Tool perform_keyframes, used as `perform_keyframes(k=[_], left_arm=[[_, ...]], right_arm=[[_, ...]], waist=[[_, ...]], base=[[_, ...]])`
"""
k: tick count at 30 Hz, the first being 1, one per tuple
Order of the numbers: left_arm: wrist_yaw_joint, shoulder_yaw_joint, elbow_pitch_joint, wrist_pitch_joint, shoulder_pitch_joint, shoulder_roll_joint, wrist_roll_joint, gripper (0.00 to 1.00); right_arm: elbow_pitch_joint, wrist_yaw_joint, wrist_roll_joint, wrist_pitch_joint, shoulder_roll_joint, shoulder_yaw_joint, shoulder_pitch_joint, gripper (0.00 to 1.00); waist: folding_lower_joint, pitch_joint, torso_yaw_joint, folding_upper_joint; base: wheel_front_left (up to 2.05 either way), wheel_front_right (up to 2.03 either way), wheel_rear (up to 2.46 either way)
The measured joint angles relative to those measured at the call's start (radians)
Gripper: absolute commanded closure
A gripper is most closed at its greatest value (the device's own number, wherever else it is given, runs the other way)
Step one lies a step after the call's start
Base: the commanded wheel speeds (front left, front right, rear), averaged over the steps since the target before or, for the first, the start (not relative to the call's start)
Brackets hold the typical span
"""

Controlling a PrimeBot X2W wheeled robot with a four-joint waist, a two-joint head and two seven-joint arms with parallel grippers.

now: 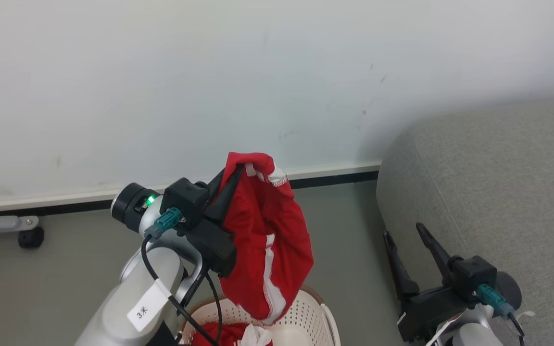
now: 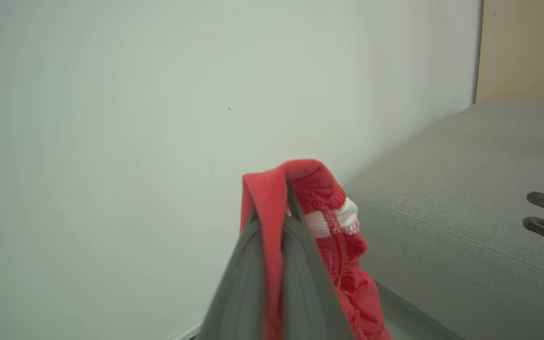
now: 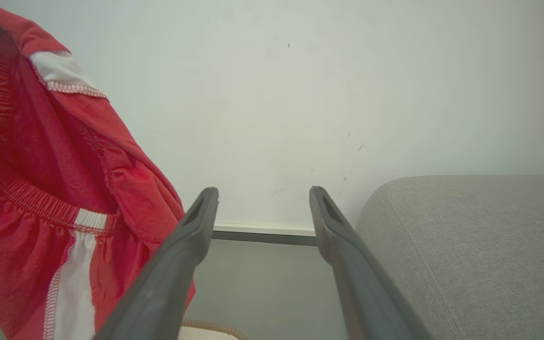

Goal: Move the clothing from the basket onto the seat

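My gripper will carry the red garment [image 1: 291, 245] onto the seat, and the garment will settle there in a crumpled heap, because loose folds [image 1: 260, 210] hang below my left gripper.
My left gripper [image 1: 238, 168] is shut on a red garment with white stripes [image 1: 267, 240], which hangs from the fingertips above the basket [image 1: 306, 312]. The left wrist view shows the cloth [image 2: 319, 198] folded over the closed fingers [image 2: 300, 264]. More red and white clothing [image 1: 229, 334] lies inside the cream perforated basket at the bottom of the head view. The grey seat [image 1: 498, 192] rises to the right of the basket. My right gripper [image 1: 404, 229] stands open and empty beside the seat's rounded edge, its fingers [image 3: 191, 236] wide apart in the right wrist view, with the hanging garment [image 3: 40, 189] at their left.
A pale wall with a white and dark skirting board [image 1: 334, 175] runs behind. Grey floor [image 1: 65, 269] lies left of the basket. A castor wheel on a grey metal leg [image 1: 29, 235] stands at the far left by the wall.
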Motion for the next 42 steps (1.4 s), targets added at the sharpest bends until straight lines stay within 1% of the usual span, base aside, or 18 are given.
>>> perform_keyframes(k=[9,15,21,26,32,36,37,38,40,41,42], left_arm=[[0.000,-0.032,-0.075,0.039,0.054,0.010,-0.027,1.00],[0.000,-0.058,-0.134,0.062,0.074,0.014,-0.035,1.00],[0.000,-0.087,-0.180,0.089,0.083,0.012,-0.052,1.00],[0.000,-0.117,-0.229,0.113,0.082,0.007,-0.063,1.00],[0.000,-0.143,-0.291,0.139,0.082,0.007,-0.070,1.00],[0.000,-0.152,-0.334,0.152,0.083,0.012,-0.077,1.00],[0.000,-0.153,-0.343,0.156,0.083,0.014,-0.079,1.00],[0.000,-0.152,-0.351,0.160,0.083,0.016,-0.080,1.00],[0.000,-0.148,-0.369,0.162,0.089,0.022,-0.088,1.00],[0.000,-0.147,-0.375,0.164,0.093,0.024,-0.088,1.00],[0.000,-0.145,-0.379,0.166,0.101,0.026,-0.089,1.00]], right_arm=[[0.006,0.021,0.000,0.000,0.001,0.055,0.025,0.00],[0.047,0.034,0.000,0.000,0.001,0.111,0.009,0.00],[0.109,0.040,0.000,0.000,0.000,0.154,-0.063,0.00],[0.180,0.042,0.000,0.000,0.000,0.210,-0.112,0.00],[0.233,0.042,0.031,0.000,0.000,0.332,-0.156,0.00],[0.266,0.042,0.051,0.000,0.000,0.368,-0.184,0.00],[0.273,0.042,0.055,0.000,-0.001,0.376,-0.191,0.15],[0.282,0.042,0.058,0.000,0.000,0.384,-0.201,0.56],[0.294,0.042,0.074,0.000,0.000,0.399,-0.221,0.96],[0.296,0.042,0.086,0.000,0.000,0.404,-0.229,1.00],[0.298,0.042,0.093,0.000,0.000,0.407,-0.234,1.00]], waist=[[0.0001,-0.082,0.000,0.0002],[0.0003,-0.094,0.007,0.0002],[0.0003,-0.095,0.020,0.0002],[0.0003,-0.093,0.042,0.0002],[0.0003,-0.086,0.071,0.0002],[0.0003,-0.081,0.089,0.0002],[0.0003,-0.080,0.093,0.0002],[0.0003,-0.079,0.096,0.0002],[0.0003,-0.077,0.100,0.0002],[0.0003,-0.076,0.101,0.0003],[0.0003,-0.075,0.102,0.0002]], base=[[0.00,0.00,0.00],[0.00,0.00,0.00],[0.00,0.00,0.00],[0.00,0.00,0.00],[0.00,0.00,0.00],[0.00,0.00,0.00],[0.00,0.00,0.00],[0.00,0.00,0.00],[0.00,0.00,0.00],[0.00,0.00,0.00],[0.00,0.00,0.00]])
